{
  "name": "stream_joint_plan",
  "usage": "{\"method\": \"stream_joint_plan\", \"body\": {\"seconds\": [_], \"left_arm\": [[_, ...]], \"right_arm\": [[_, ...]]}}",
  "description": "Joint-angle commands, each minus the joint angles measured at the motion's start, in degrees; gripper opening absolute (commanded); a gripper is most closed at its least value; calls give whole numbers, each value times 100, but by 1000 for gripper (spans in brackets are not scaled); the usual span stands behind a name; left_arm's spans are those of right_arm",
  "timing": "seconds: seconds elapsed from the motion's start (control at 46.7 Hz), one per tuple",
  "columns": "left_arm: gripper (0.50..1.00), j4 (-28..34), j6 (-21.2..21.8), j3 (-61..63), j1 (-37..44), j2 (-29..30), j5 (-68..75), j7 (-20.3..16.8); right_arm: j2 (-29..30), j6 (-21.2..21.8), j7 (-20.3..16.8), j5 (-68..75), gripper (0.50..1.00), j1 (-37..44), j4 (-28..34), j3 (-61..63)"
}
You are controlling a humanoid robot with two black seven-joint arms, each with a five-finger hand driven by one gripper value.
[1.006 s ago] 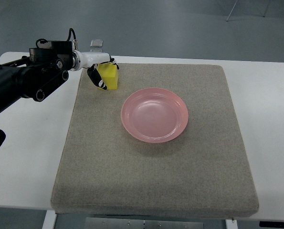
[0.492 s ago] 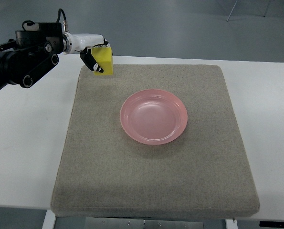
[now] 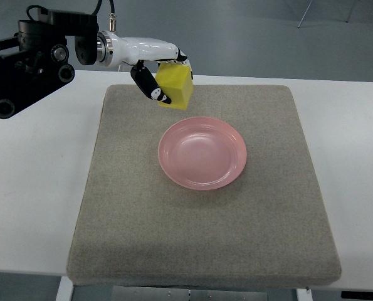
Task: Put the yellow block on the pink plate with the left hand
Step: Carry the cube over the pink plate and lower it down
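Note:
The yellow block [image 3: 175, 86] is held up with the way to the empty pink plate open, so my left gripper continues toward the plate's middle [image 3: 202, 153] and releases there.
My left hand [image 3: 162, 78] reaches in from the upper left and is shut on the yellow block [image 3: 176, 88], holding it in the air. Black-tipped fingers [image 3: 150, 86] wrap the block's left face. The block hangs over the far part of the mat, just beyond the far-left rim of the pink plate [image 3: 202, 152]. That plate lies empty near the middle of the grey mat [image 3: 136, 207]. The right arm does not show.
The grey mat covers most of a white table [image 3: 36, 188]. The black forearm and its cables [image 3: 29, 56] fill the upper left corner. Grey floor lies beyond the table's far edge.
The left hand lifted the yellow block off the mat's far-left corner, then carried it rightwards towards the plate. The plate has not moved.

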Motion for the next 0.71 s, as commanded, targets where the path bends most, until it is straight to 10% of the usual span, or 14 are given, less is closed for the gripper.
{"method": "stream_joint_plan", "body": {"seconds": [0.0,0.685], "left_arm": [[500,-589,-10,50,74,124,10,26],[500,157,824,94,1217,-1062,1477,211]], "right_arm": [[0,0,-1,0,924,-5,1,0],[0,0,-1,0,924,3,1,0]]}}
